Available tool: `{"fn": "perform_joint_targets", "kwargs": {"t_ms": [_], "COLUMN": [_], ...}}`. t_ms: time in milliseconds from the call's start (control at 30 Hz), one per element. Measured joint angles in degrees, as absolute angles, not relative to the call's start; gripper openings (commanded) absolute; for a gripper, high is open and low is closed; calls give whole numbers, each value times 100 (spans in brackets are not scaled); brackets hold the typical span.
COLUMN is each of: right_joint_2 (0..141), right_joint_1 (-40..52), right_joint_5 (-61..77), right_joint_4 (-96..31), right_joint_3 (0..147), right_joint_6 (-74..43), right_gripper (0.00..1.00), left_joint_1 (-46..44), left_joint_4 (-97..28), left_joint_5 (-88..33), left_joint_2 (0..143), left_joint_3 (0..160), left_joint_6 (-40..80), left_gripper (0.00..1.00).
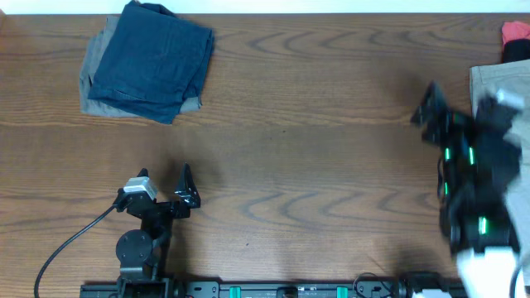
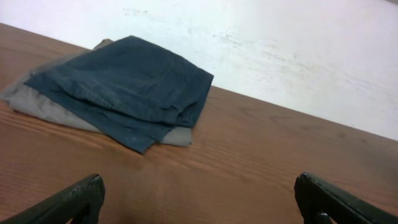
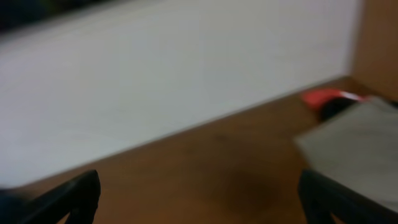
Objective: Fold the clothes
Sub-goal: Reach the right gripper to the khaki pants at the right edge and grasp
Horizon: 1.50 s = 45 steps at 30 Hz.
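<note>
I should continue to move my right gripper toward the garment's edge (image 1: 474, 89) by the khaki garment's back corner (image 1: 475, 71), lying clear beside open wood, until its open fingers straddle it.
A folded navy garment (image 1: 157, 60) lies on top of a folded grey one (image 1: 93, 83) at the table's back left; the stack also shows in the left wrist view, navy (image 2: 134, 87) over grey (image 2: 37, 102). A pale khaki garment (image 1: 497, 83) lies at the right edge, partly hidden by my right arm; it shows blurred in the right wrist view (image 3: 360, 149). My left gripper (image 1: 170, 189) is open and empty near the front left, its fingers (image 2: 199, 199) wide apart. My right gripper (image 1: 464, 103) is blurred beside the khaki garment, its fingers (image 3: 199, 199) open and empty.
A red item (image 1: 515, 33) and a dark one sit at the back right corner, behind the khaki garment; the red one shows in the right wrist view (image 3: 323, 97). A white wall runs along the table's far edge. A cable trails from the left arm wrist.
</note>
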<state>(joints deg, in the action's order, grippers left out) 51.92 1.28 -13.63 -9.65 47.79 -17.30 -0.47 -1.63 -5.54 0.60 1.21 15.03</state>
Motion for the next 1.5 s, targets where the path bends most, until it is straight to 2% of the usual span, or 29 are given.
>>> {"fn": "perform_joint_targets", "kwargs": {"t_ms": [200, 367, 467, 1100, 1400, 1500], "right_joint_2": [8084, 10193, 11045, 13517, 13880, 13931], "right_joint_1": [-71, -388, -504, -1400, -1553, -1579], "right_joint_5": [-2193, -2589, -2856, -3865, -3968, -4021], "right_joint_4": [-2591, -4560, -4936, -4353, -3815, -3693], "right_joint_3": [7345, 9817, 10689, 11000, 11006, 11037], "right_joint_6": [-1116, -432, -178, 1387, 1693, 1756], "right_gripper": [99, 99, 99, 99, 98, 93], "left_joint_1": [-47, -47, -47, -47, -47, -47], "left_joint_4": [-163, -165, -165, -165, -165, -165], "left_joint_5": [-554, -554, -556, -554, -556, -554], "left_joint_2": [60, 60, 60, 60, 60, 60], "left_joint_3": [121, 121, 121, 121, 121, 121], "left_joint_6": [1503, 1500, 1503, 1500, 1503, 1503], "left_gripper": [98, 98, 98, 98, 98, 98]}}
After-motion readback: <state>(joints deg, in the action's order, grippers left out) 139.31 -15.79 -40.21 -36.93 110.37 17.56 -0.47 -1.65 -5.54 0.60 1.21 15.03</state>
